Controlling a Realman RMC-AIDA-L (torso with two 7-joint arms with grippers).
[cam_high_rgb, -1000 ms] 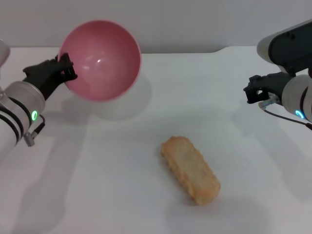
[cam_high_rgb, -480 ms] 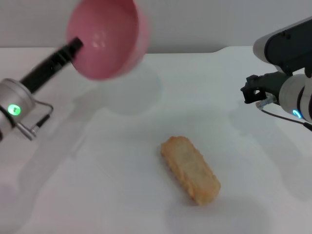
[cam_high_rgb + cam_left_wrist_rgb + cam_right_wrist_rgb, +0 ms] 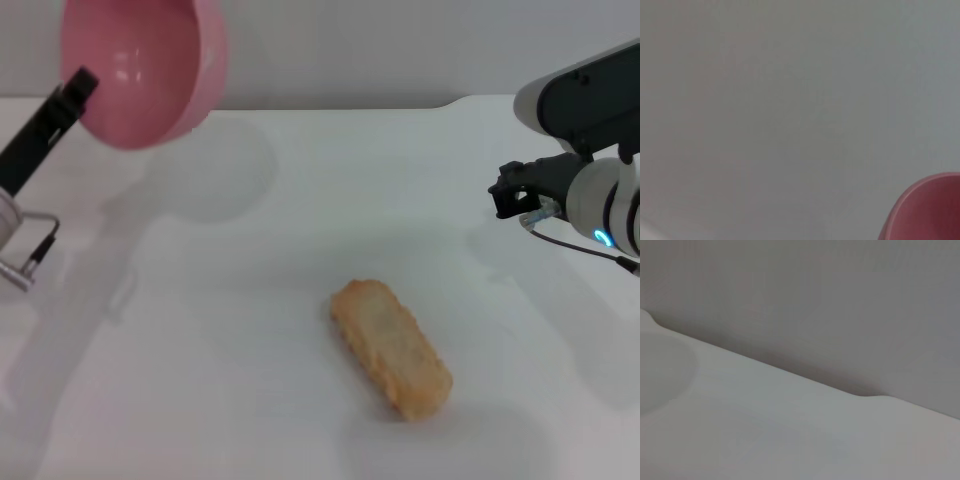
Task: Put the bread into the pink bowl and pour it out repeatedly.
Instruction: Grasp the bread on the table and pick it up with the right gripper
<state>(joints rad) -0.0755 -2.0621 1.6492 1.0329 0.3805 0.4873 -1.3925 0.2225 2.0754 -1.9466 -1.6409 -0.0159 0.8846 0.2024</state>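
The pink bowl hangs tipped and empty [image 3: 140, 70], the bread outside it. Next, my left gripper lowers the bowl and levels it before my right gripper grabs the bread [image 3: 392, 348].
The bread [image 3: 390, 348], a golden-tan loaf, lies flat on the white table [image 3: 250, 330] a little right of centre, touched by nothing. The pink bowl [image 3: 135, 75] hangs high at the far left, tipped on its side with its empty inside facing the head camera. My left gripper [image 3: 78, 85] is shut on the bowl's rim, its black fingers reaching up from the left edge. A slice of the bowl [image 3: 925, 210] shows in the left wrist view against the grey wall. My right gripper [image 3: 510, 190] hovers above the table at the right, well away from the bread.
The table's far edge meets a grey wall [image 3: 815, 290], with a notch in that edge at the right [image 3: 455, 102]. The bowl's shadow [image 3: 210, 170] falls on the table to the bowl's right.
My left arm has swung the pink bowl up and to the left, away from the table. The right gripper has crept slightly left. The bread has not moved.
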